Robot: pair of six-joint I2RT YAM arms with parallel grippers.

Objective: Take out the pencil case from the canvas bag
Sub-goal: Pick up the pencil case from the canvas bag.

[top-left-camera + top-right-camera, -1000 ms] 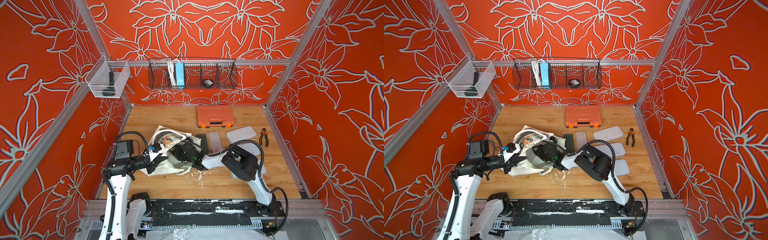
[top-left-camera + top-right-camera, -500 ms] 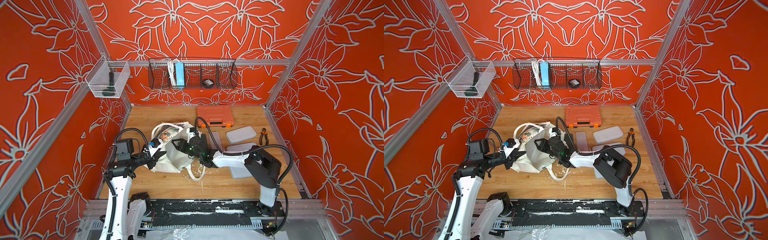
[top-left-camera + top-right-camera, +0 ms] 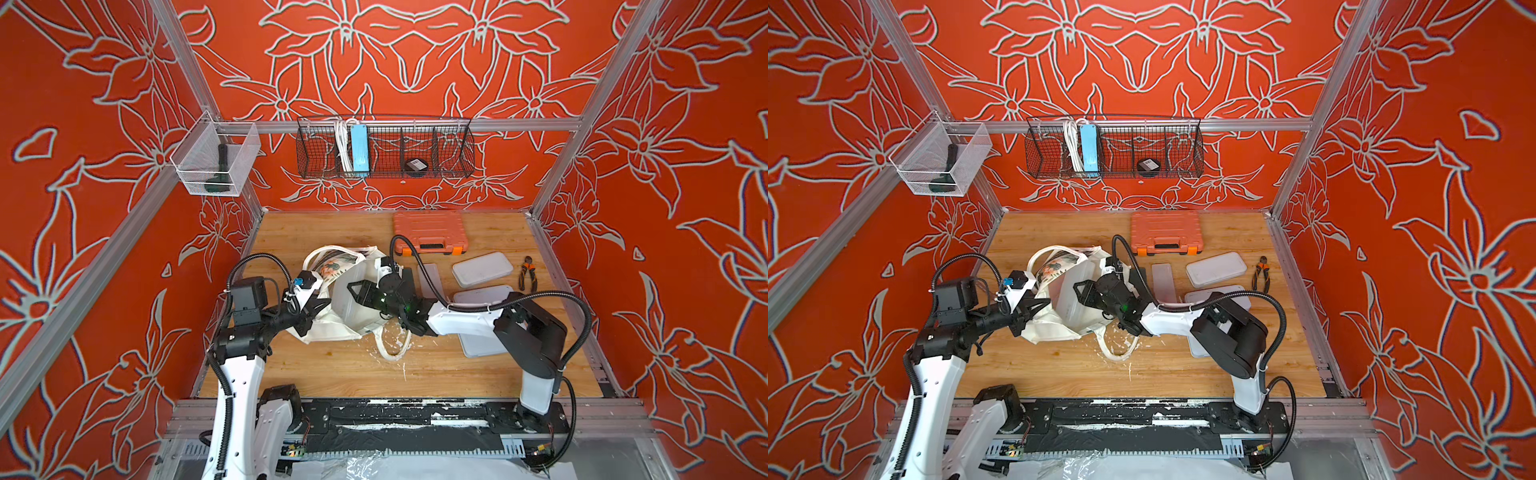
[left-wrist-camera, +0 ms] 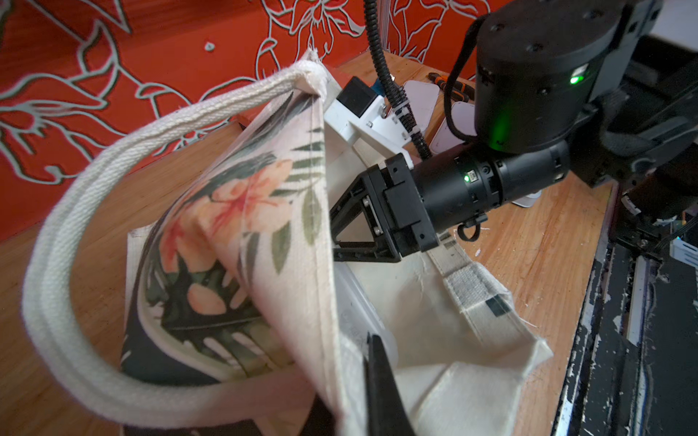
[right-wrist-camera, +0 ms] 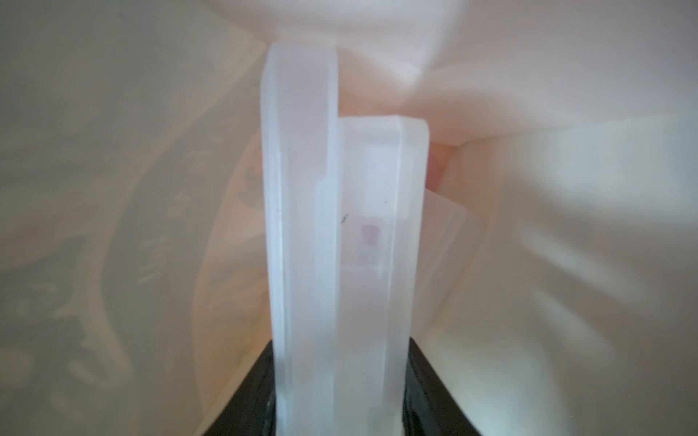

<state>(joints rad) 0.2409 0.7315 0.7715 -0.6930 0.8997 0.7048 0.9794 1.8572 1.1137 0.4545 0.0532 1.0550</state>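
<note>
Next, my right gripper opens, backs off and takes the pencil case alone by its end, because another white case is beside the pencil case between the gripper's fingers.
The canvas bag lies left of the table's middle, its flower print facing up and its mouth held open. My left gripper is shut on the bag's cloth rim. The pencil case, a translucent white plastic box, stands on edge inside the mouth with another white case right beside it. My right gripper reaches into the mouth and is shut on the near ends of both cases. One cream handle trails on the wood.
An orange tool case lies at the back. Flat white cases and pliers lie to the right, one case partly under my right arm. A wire basket and a clear bin hang on the walls.
My right arm has drawn back to the right, and the bag's mouth has opened wider, with the bag still on the table. The left gripper has kept its hold on the cloth.
</note>
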